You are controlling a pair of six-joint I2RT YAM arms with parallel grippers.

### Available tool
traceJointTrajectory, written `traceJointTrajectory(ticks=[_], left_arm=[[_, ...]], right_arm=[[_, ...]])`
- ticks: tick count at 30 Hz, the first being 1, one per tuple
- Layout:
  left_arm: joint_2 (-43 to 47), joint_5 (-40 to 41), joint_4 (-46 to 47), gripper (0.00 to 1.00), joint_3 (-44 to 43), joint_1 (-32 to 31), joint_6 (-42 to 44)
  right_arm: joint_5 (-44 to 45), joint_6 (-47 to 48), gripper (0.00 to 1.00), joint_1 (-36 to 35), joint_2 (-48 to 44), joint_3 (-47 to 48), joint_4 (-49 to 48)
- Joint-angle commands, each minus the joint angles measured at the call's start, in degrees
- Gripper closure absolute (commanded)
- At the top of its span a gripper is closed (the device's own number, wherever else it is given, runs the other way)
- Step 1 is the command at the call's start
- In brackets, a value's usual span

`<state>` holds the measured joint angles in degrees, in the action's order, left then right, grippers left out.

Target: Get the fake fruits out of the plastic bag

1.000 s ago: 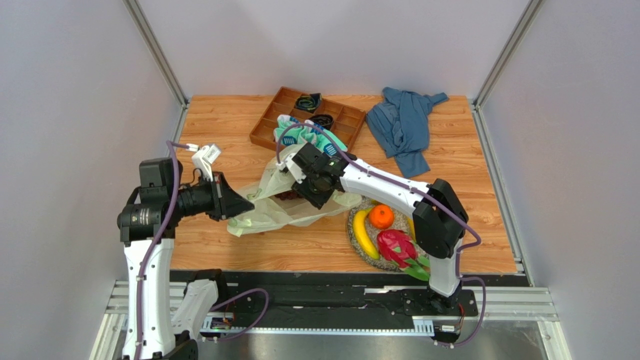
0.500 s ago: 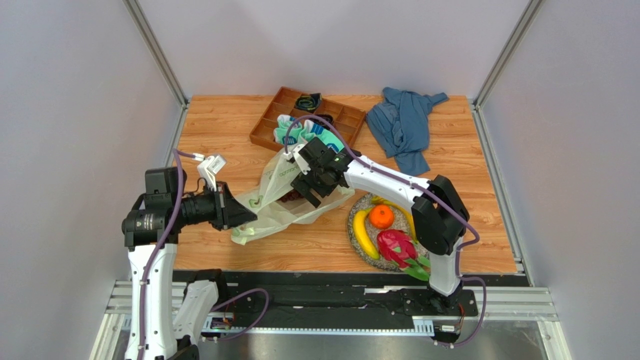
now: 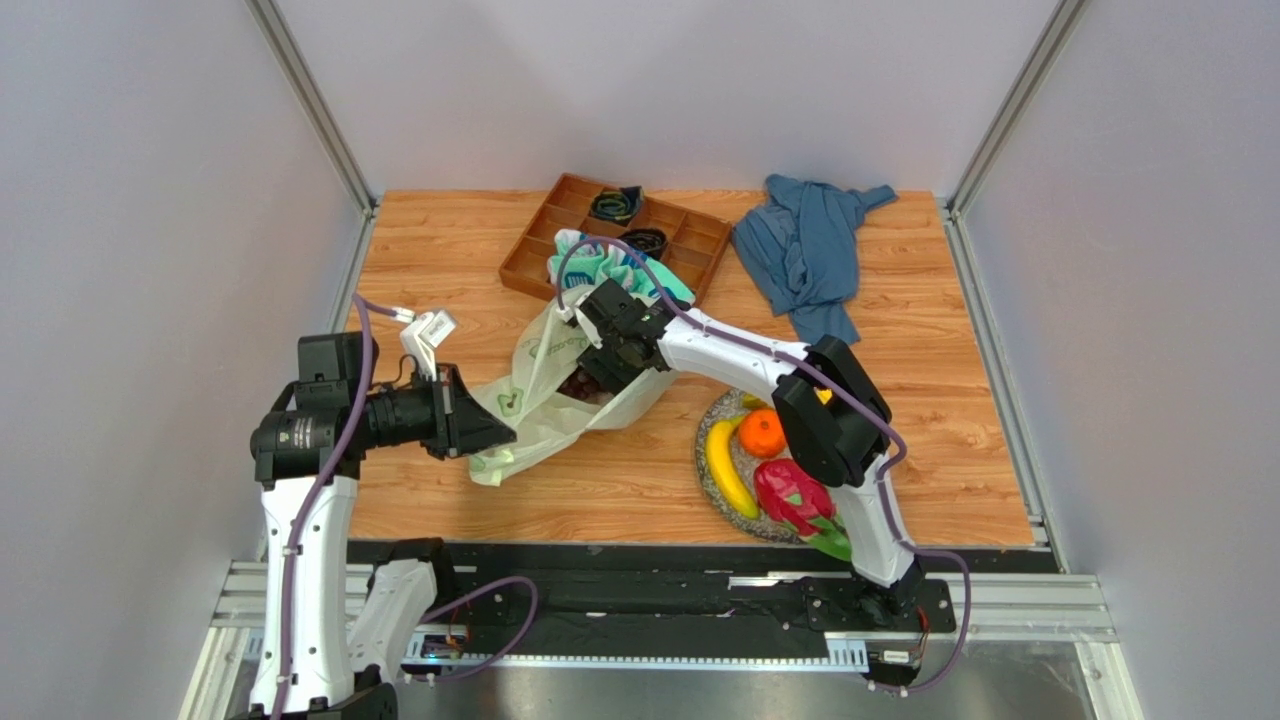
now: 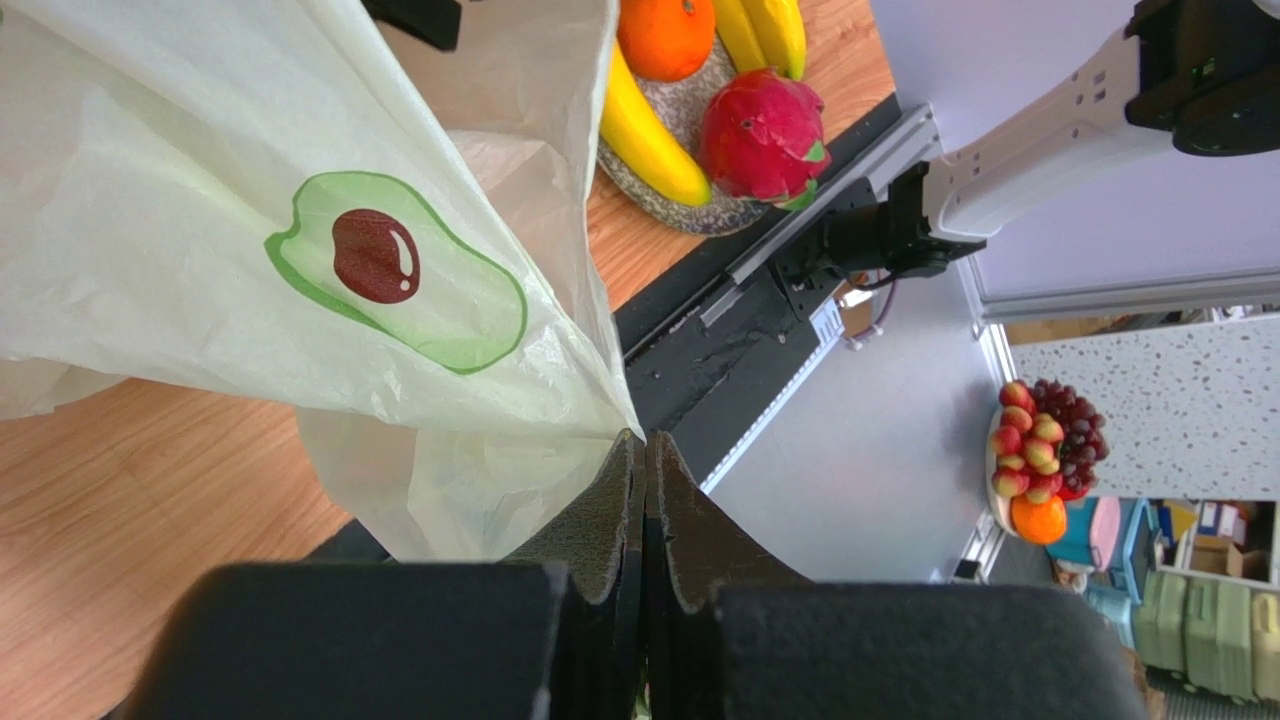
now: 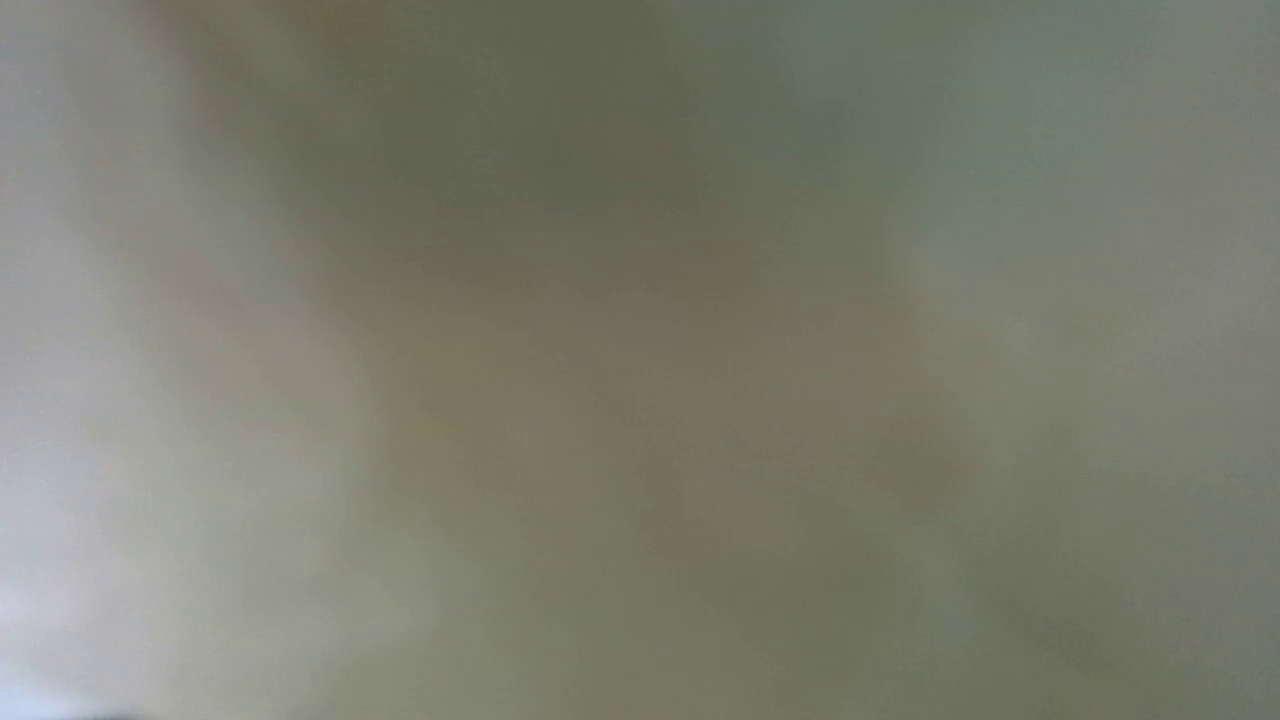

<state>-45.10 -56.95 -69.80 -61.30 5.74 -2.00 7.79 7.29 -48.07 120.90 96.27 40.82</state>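
Observation:
The bag's far side (image 3: 552, 321) is bunched up against the wooden tray around the robot's right gripper, so the left gripper should pull the bag's held edge (image 3: 520, 446) closer to open the bag.
The pale yellow-green plastic bag (image 3: 544, 402) lies left of centre, its mouth held up. My left gripper (image 3: 501, 432) is shut on the bag's edge, also seen in the left wrist view (image 4: 645, 446), where the bag (image 4: 226, 195) shows an avocado print. My right gripper (image 3: 594, 368) reaches into the bag's mouth, with its fingers showing in the opening. A dark purple clump, probably grapes (image 3: 577, 390), shows inside the bag. A banana (image 3: 726, 467), orange (image 3: 762, 432) and dragon fruit (image 3: 792, 497) lie on a plate (image 3: 706, 416). The right wrist view is only a blur of pale film.
A wooden compartment tray (image 3: 559, 225) stands behind the bag with teal-white socks (image 3: 598, 266) at its near edge. A blue cloth garment (image 3: 809, 248) lies at the back right. Grey walls close in on three sides.
My right gripper has moved left and deeper into the bag's mouth. My left gripper has shifted slightly right, still holding the edge, and the bag has bunched up under the right arm.

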Motion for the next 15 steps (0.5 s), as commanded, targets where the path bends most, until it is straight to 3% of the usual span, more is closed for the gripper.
traceJointTrajectory(ticks=[1,10,15], left_arm=[[0.5,-2.6,-0.7,1.00,0.4,0.0,1.3],[-0.3,-2.6,3.7,1.00,0.8,0.0,-0.5],[-1.5,-2.7,8.0,1.00,0.7,-0.1,-2.0]], right_arm=[[1.5,0.8,0.50,0.9,0.4,2.5,-0.5],[-8.9,2.8,0.83,0.7,-10.4,-0.5,2.1],[-16.4,5.0,0.88,-1.5,-17.5,-5.3,6.4]])
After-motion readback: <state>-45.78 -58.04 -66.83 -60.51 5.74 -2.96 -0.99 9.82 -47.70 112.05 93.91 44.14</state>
